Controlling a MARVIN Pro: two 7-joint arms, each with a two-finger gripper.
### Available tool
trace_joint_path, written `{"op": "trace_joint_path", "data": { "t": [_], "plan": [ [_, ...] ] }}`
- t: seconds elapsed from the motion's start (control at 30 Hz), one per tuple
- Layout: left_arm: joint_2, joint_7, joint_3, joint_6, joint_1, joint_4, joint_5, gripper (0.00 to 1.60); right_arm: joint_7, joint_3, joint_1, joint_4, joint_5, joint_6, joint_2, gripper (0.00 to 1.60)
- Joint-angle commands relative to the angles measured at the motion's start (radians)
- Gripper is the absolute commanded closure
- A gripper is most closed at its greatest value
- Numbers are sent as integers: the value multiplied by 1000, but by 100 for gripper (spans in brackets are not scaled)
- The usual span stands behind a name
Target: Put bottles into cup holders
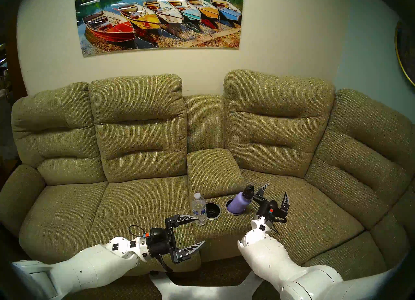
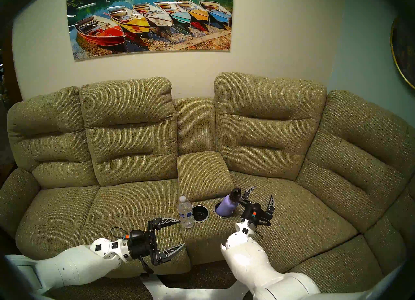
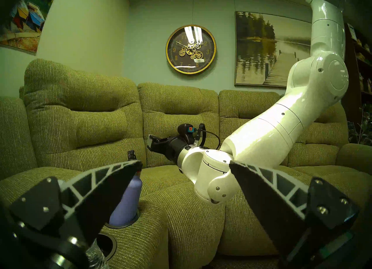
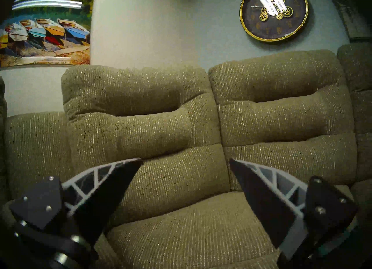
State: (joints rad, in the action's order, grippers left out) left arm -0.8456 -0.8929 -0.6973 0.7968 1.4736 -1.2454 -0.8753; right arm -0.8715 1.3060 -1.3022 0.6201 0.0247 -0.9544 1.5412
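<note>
The dark, deep cup holder seems roughly as wide as the water bottle, so I expect the water bottle to go partway in when I lower it.
The lavender flask with a black cap sits tilted in the right cup holder, leaning to the right; it also shows in the left wrist view. The left cup holder holds nothing. The clear water bottle with a white cap stands upright on the console just left of it. My left gripper is open, raised and just in front of the water bottle. My right gripper is open and empty, just right of the flask's cap.
The olive-green sofa fills the scene, with a padded console lid behind the cup holders. Seat cushions lie left and right of the console. A boat picture hangs on the wall, and a clock on the side wall.
</note>
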Motion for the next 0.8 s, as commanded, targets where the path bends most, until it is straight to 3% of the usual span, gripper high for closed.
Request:
{"op": "trace_joint_path", "data": {
  "t": [0.0,0.1,0.23,0.47,0.63,0.77],
  "plan": [
    [61,30,-29,29,31,-37,-4,0,-16,19,-76,112,-4,-6,-36,0],
    [82,45,-39,33,32,-53,11,0,-3,28,-99,146,-12,-6,-44,0],
    [73,59,-51,29,12,-9,18,0,10,36,-126,179,-22,-6,-51,0],
    [6,7,-48,14,-53,72,-16,0,7,47,-175,240,-41,-6,-51,0],
    [-53,-42,-49,2,-115,190,-42,0,2,49,-208,276,-44,-6,-46,0],
    [-95,-66,-57,-37,-162,239,-75,0,6,46,-223,278,-44,-6,-44,0]
  ]
}}
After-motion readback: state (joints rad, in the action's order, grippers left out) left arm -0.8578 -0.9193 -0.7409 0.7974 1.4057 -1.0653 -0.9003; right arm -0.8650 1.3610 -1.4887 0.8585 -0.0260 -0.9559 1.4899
